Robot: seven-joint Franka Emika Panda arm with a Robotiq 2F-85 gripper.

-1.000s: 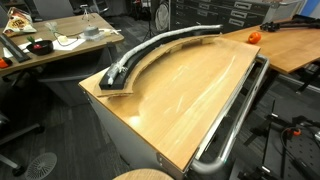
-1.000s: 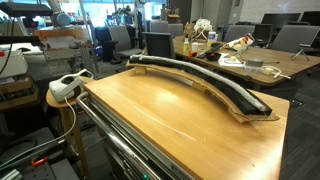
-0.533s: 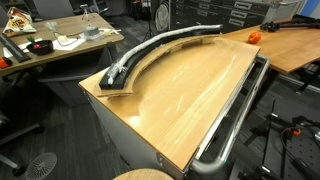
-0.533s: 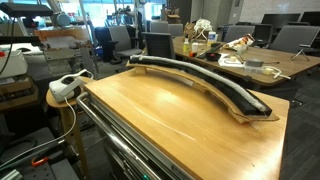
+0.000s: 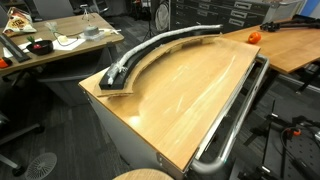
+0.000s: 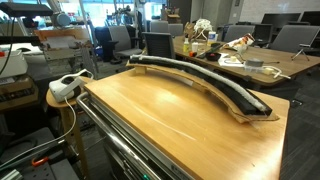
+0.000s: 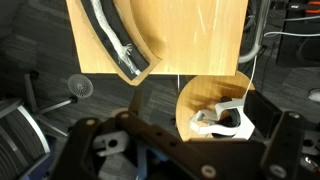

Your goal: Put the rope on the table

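The open fingers face across the rope (image 7: 106, 25), and the rope's frayed end (image 5: 118, 74) lies uncovered, so my gripper should keep moving toward that end until its fingers are on both sides of it.
The light-wood table (image 5: 190, 95) shows in both exterior views (image 6: 170, 120) and in the upper part of the wrist view (image 7: 195, 35). A black curved track (image 5: 118, 78) runs along its far edge. The pale grey-white rope (image 5: 160, 43) lies along the inside of that track (image 6: 205, 75), and one stretch shows in the wrist view (image 7: 108, 35). My gripper (image 7: 180, 150) shows only in the wrist view. It is dark, at the bottom of the picture, off the table's end above the floor. Its jaws look apart with nothing between them.
A metal tube rail (image 5: 235, 120) runs along the table's near edge (image 6: 120, 140). A round wooden stool with a white object (image 6: 65, 88) stands beside the table (image 7: 225, 120). A cluttered desk (image 5: 50, 45) and a desk with an orange object (image 5: 253, 36) stand behind.
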